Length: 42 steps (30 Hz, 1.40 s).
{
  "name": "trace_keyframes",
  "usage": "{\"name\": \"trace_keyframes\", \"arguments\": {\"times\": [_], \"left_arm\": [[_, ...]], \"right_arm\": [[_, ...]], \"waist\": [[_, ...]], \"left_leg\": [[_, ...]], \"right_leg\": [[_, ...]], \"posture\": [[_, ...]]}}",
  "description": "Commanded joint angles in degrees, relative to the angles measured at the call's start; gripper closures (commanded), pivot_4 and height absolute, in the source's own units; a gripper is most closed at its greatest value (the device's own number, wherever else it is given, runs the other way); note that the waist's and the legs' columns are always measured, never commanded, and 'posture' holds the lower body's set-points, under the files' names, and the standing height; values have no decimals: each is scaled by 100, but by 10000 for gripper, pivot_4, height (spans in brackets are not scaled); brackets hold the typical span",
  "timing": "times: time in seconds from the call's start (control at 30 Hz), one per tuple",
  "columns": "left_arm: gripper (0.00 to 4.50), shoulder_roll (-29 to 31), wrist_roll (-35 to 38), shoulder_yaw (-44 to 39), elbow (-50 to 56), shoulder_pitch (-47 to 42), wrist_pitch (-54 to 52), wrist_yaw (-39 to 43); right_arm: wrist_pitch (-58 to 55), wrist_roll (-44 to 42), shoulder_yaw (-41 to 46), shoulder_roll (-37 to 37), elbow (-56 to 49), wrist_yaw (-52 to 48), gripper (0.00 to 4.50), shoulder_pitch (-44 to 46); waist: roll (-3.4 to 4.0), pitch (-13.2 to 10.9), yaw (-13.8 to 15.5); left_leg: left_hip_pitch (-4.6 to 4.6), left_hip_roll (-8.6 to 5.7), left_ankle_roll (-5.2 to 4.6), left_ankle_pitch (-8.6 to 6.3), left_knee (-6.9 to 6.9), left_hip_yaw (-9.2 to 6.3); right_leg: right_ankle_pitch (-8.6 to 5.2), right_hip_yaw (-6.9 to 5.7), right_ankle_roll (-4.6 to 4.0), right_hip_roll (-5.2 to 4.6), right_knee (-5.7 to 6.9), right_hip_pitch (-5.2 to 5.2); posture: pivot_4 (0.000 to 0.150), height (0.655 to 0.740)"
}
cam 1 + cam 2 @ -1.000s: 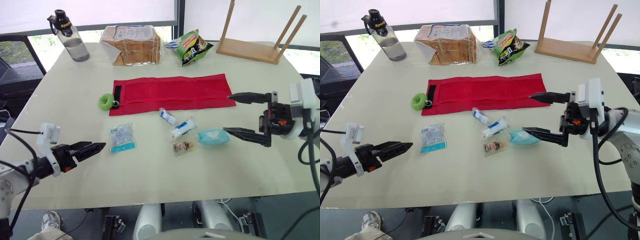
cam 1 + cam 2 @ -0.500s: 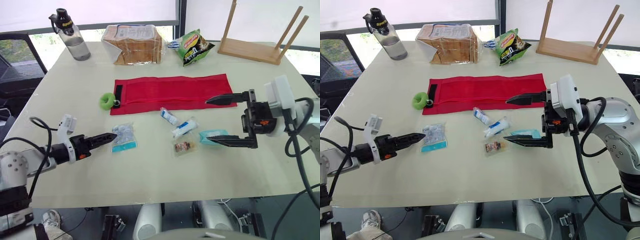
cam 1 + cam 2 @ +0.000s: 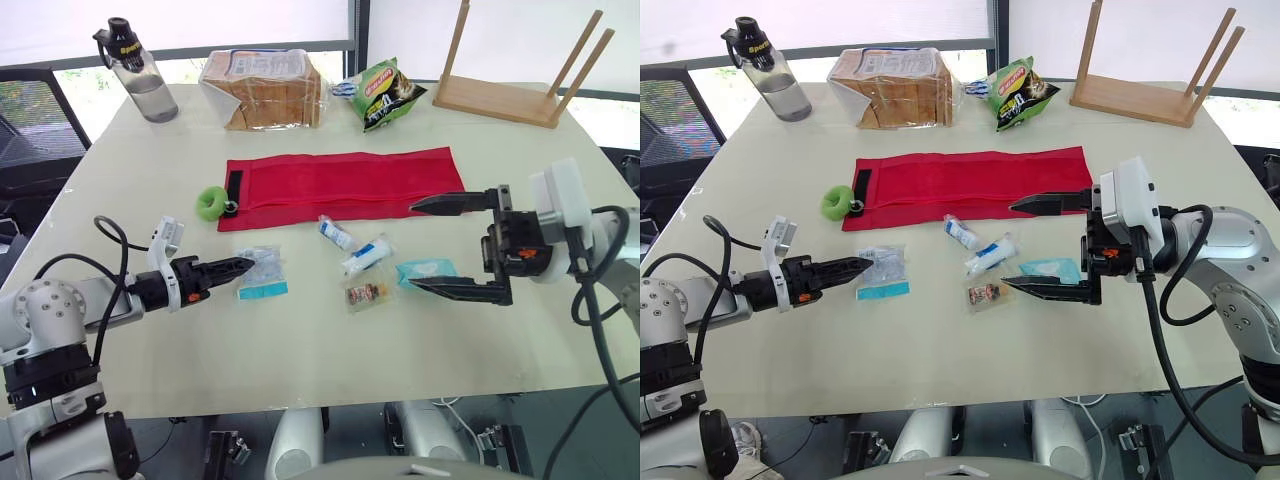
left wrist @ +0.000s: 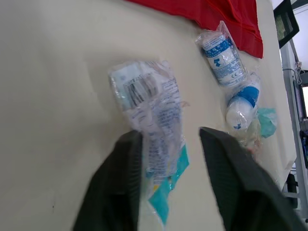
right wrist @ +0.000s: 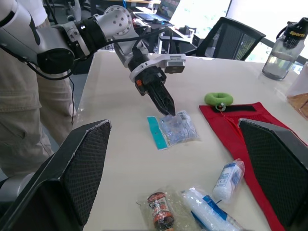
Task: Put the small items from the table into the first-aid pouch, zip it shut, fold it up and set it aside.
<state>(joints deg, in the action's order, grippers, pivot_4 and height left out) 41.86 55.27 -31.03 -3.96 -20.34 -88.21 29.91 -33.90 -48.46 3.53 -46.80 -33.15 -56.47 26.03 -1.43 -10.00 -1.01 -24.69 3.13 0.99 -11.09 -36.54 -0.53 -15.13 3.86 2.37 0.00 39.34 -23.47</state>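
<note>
The clear packet's film [image 3: 263, 274] looks thin and wrinkled [image 3: 266, 262]. So the packet will scrunch and bunch up when I push it into the red pouch.
The red pouch [image 3: 345, 185] lies flat and unfolded, with a green ring [image 3: 211, 203] at its left end. In front of it lie a clear packet with a blue strip [image 3: 262, 272], two small white-and-blue rolls [image 3: 337, 233] [image 3: 366, 256], a packet with a brown item [image 3: 365, 294] and a teal packet [image 3: 425, 270]. My left gripper [image 3: 243, 266] is low on the table at the clear packet [image 4: 151, 120]. Its fingers [image 4: 120, 192] straddle the packet's near end with a gap still showing. My right gripper [image 3: 415, 245] hangs wide open just above the teal packet, holding nothing.
Along the far edge stand a water bottle [image 3: 140, 85], a wrapped bread loaf [image 3: 262, 88], a green snack bag [image 3: 388, 92] and a wooden stand [image 3: 510, 90]. A person in beige trousers [image 5: 24, 125] stands beside the table's left side.
My left gripper has slid right along the table up to the clear packet, and its fingers have drawn closer around it. My right gripper moved left over the small items.
</note>
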Motion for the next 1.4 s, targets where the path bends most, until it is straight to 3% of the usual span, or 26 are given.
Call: {"name": "trace_keyframes", "arguments": {"times": [0.03,0.2,0.33,0.4,0.57,0.8,1.07,1.4], "left_arm": [[43725,10,30,-178,45,116,125,118],[44794,-59,175,-334,166,333,395,336],[44794,-227,644,-607,547,437,411,562],[44794,-347,907,-696,720,416,410,594],[44794,-715,1725,-698,1211,296,380,435],[44794,-876,3259,-510,1250,52,653,-483],[44794,-595,4656,132,1295,357,1318,-1276],[44794,-331,5197,637,1575,771,2048,-1506]], "right_arm": [[34,-47,180,99,-262,287,0,-9],[-77,193,-64,376,-318,883,0,45],[-1062,979,-678,222,-420,1952,0,351],[-1926,114,-734,702,63,2158,0,680],[-3614,-811,-706,2091,1079,3154,0,1080],[-4528,-1857,136,3331,1863,4193,0,1302],[-4657,-2828,494,3911,2155,4914,0,1608],[-4565,-3577,370,3991,2299,5496,0,1503]], "waist": [[0,0,-5],[0,0,3],[0,0,3],[-5,3,2],[-13,8,-9],[-15,8,-7],[-14,8,-85],[-12,7,-138]], "left_leg": [[0,0,0,0,0,0],[0,0,0,0,0,1],[-2,1,1,0,0,5],[-3,1,1,1,0,5],[-4,1,1,1,0,0],[-8,-5,1,1,-4,-4],[-7,-4,0,1,-1,-6],[-8,-4,0,1,2,-8]], "right_leg": [[0,0,0,0,0,0],[0,1,0,-1,0,-1],[0,3,-1,-5,1,-6],[0,4,-1,-5,4,-9],[0,5,-4,0,12,-8],[1,6,-2,-2,15,-9],[0,4,-2,1,16,-9],[-1,3,-4,4,15,-10]], "posture": [[1500,7400],[1500,7400],[1500,7400],[1500,7400],[1500,7400],[1500,7400],[1500,7400],[1500,7400]]}}
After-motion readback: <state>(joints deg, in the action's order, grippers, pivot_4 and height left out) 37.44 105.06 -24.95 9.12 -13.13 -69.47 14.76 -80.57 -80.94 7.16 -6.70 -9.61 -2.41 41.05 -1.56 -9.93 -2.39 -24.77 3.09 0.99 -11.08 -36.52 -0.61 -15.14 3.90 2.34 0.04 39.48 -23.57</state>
